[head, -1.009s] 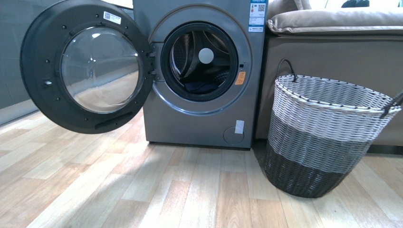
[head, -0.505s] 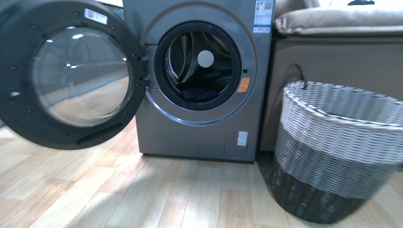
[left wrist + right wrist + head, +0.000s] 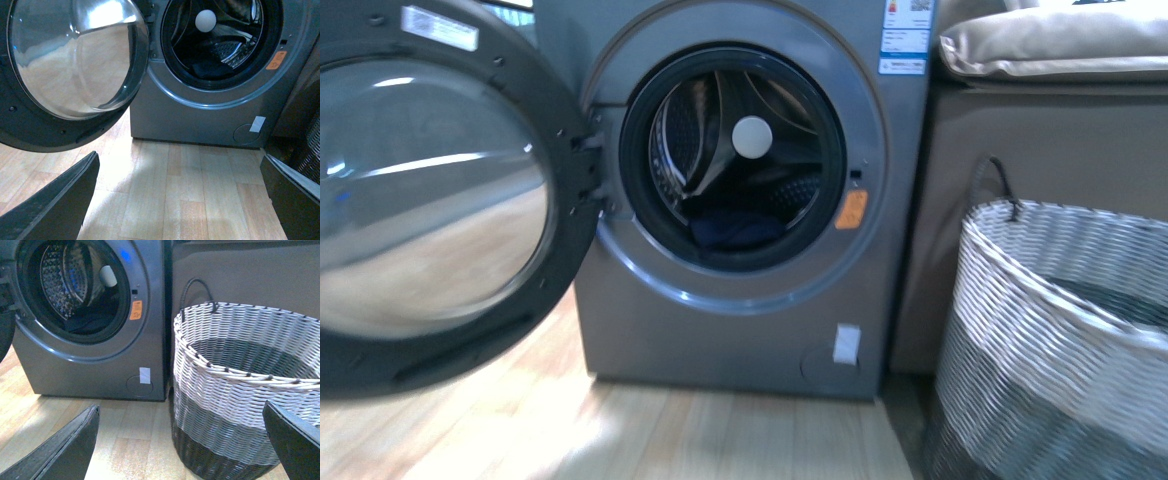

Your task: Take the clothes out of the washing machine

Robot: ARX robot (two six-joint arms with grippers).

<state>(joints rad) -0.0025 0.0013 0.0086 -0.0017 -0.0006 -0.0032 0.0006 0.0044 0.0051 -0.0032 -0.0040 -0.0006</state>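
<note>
I expect the dark navy clothes (image 3: 732, 229) to unfold into a long hanging drape when I lift them out, because they lie slumped in a low heap (image 3: 750, 220).
The grey washing machine (image 3: 740, 330) stands ahead with its round glass door (image 3: 430, 190) swung open to the left. The dark navy clothes (image 3: 735, 230) lie low in the steel drum, below the white hub (image 3: 752, 136). They also show in the left wrist view (image 3: 205, 68) and the right wrist view (image 3: 90, 324). My left gripper (image 3: 180, 200) is open and empty above the wood floor, short of the machine. My right gripper (image 3: 180, 440) is open and empty, facing the basket and the machine's lower right. Neither gripper shows in the front view.
A woven white-grey-black basket (image 3: 1060, 340) stands right of the machine, also in the right wrist view (image 3: 250, 390). A brown sofa (image 3: 1040, 130) with a beige cushion is behind it. The open door reaches out over the floor on the left.
The view has closed in on the machine: drum mouth, door and basket all look larger and have spread outward. The clothes in the drum have not moved.
</note>
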